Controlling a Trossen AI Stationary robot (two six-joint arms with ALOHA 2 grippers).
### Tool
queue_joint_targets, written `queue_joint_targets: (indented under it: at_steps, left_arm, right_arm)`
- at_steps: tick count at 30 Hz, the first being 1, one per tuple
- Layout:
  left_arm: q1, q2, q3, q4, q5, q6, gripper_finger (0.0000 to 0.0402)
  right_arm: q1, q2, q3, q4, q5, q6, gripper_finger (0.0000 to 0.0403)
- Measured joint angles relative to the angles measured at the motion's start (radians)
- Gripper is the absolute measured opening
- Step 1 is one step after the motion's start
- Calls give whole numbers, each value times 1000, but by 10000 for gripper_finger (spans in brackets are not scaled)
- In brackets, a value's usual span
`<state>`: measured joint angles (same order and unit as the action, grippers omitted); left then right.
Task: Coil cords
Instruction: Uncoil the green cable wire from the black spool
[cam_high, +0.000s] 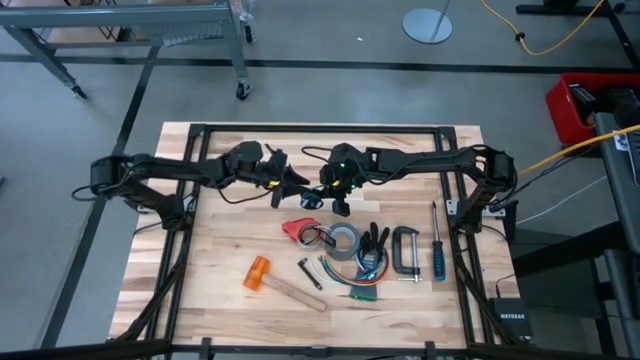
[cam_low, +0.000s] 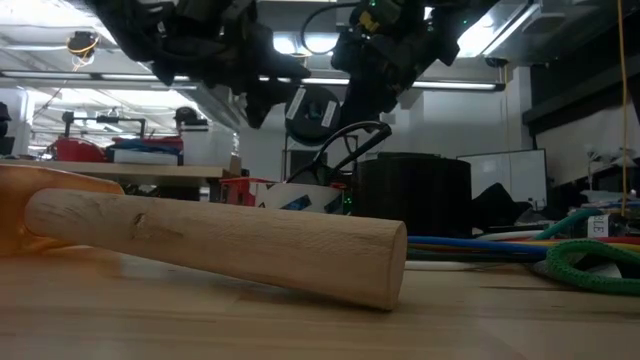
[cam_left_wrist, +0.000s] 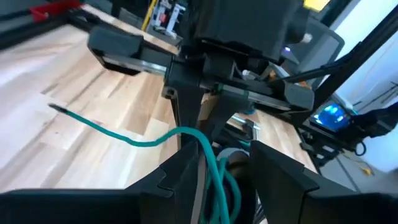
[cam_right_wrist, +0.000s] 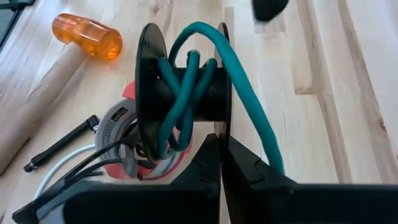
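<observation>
Loose loops (cam_left_wrist: 232, 186) stick out beside the spool. I expect the teal cord (cam_left_wrist: 177, 132) to come free in slack waves when my left gripper pulls it away.
A teal cord (cam_right_wrist: 186, 93) is partly wound on a black spool (cam_right_wrist: 186, 99) that hangs above the table's middle (cam_high: 312, 200). My right gripper (cam_right_wrist: 222, 163) is shut on the spool. From the spool the cord arcs over one flange and runs away toward my left gripper (cam_left_wrist: 227, 177). That gripper stands open right beside the spool, and the cord (cam_left_wrist: 208, 162) passes between its fingers. The cord's free end (cam_left_wrist: 53, 107) sticks out in the air over the table. My right gripper pinches the rim of one spool flange (cam_right_wrist: 222, 134) between its two fingers. The spool is lifted clear of the table with its axle about level. My left gripper has the cord running close along one finger (cam_left_wrist: 183, 171); I cannot tell whether they touch.
On the near half of the table lie a hammer with an orange head (cam_high: 258, 272), a red tool (cam_high: 297, 229), a tape roll (cam_high: 343, 240), pliers (cam_high: 375, 240), a C-clamp (cam_high: 405, 250), a screwdriver (cam_high: 438, 250) and multi-coloured wires (cam_high: 355, 285). Bare wood lies at the left (cam_high: 200, 260).
</observation>
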<state>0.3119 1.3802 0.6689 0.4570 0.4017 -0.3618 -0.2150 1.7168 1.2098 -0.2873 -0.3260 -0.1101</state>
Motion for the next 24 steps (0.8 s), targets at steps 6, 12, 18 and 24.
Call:
queue_joint_targets:
  at_steps: [6, 12, 18, 24]
  left_arm:
    - [-6, 56, 44, 0, 41, -12, 137]
    - [-13, 89, 53, -5, 43, -12, 136]
    - [-13, 89, 53, -7, 42, -29, 136]
    - [-20, 89, 53, -7, 42, -19, 120]
  right_arm:
    - [19, 1, 0, 1, -4, 0, 1]
    - [27, 1, 0, 3, -4, 0, 1]
    - [26, 1, 0, 9, 0, 5, 1]
    - [26, 2, 1, 10, 0, 6, 1]
